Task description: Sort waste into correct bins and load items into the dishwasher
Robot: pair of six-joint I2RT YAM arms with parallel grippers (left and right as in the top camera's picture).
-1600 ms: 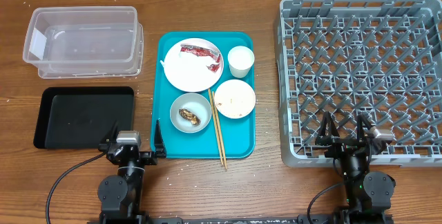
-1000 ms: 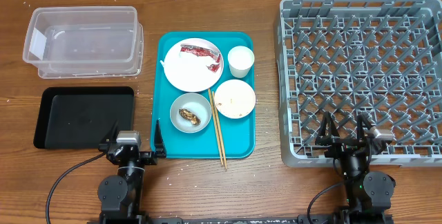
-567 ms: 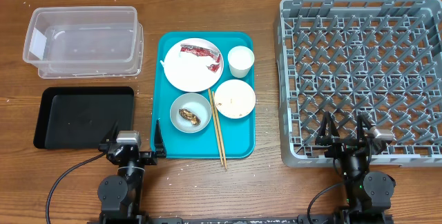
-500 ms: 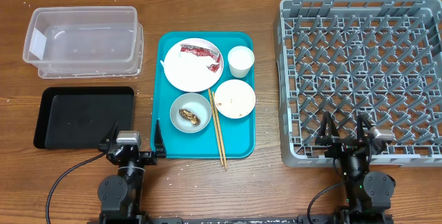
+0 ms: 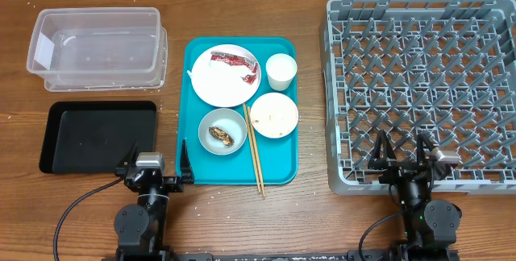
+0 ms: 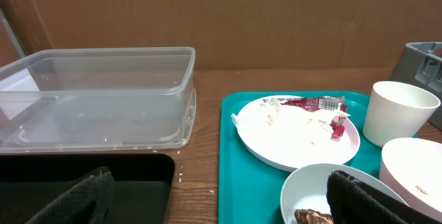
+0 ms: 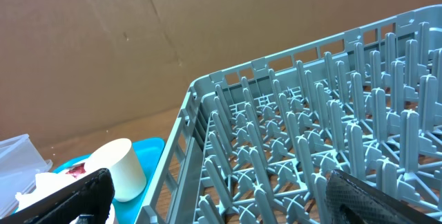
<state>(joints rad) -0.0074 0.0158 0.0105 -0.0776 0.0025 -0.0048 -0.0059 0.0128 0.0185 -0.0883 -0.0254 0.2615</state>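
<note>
Next, my left gripper moves the wrapper and napkin [image 5: 232,63] from the round plate, where they lie, into the clear tub [image 5: 101,47] before the plate goes into the dish rack.
A teal tray [image 5: 278,164] holds a round pale plate [image 5: 219,82] with a red-and-white wrapper [image 5: 235,61] and a white napkin [image 6: 268,110], a white cup [image 5: 280,71], a blue-grey bowl [image 5: 211,118] with a brown lump [image 5: 221,135], a pinkish-white bowl [image 5: 274,115] and two chopsticks [image 5: 254,160]. The clear tub [image 5: 97,45] and black tray [image 5: 98,136] lie left. The grey dish rack [image 5: 421,84] stands right. My left gripper [image 5: 157,158] is open at the near edge between black tray and teal tray. My right gripper [image 5: 401,152] is open at the rack's near edge.
Tiny pale specks [image 6: 179,175] lie on the wood between the black tray and the teal tray. A brown cardboard wall [image 6: 221,16] stands behind the table. The rack's upright pegs [image 7: 324,148] fill the right part of the right wrist view.
</note>
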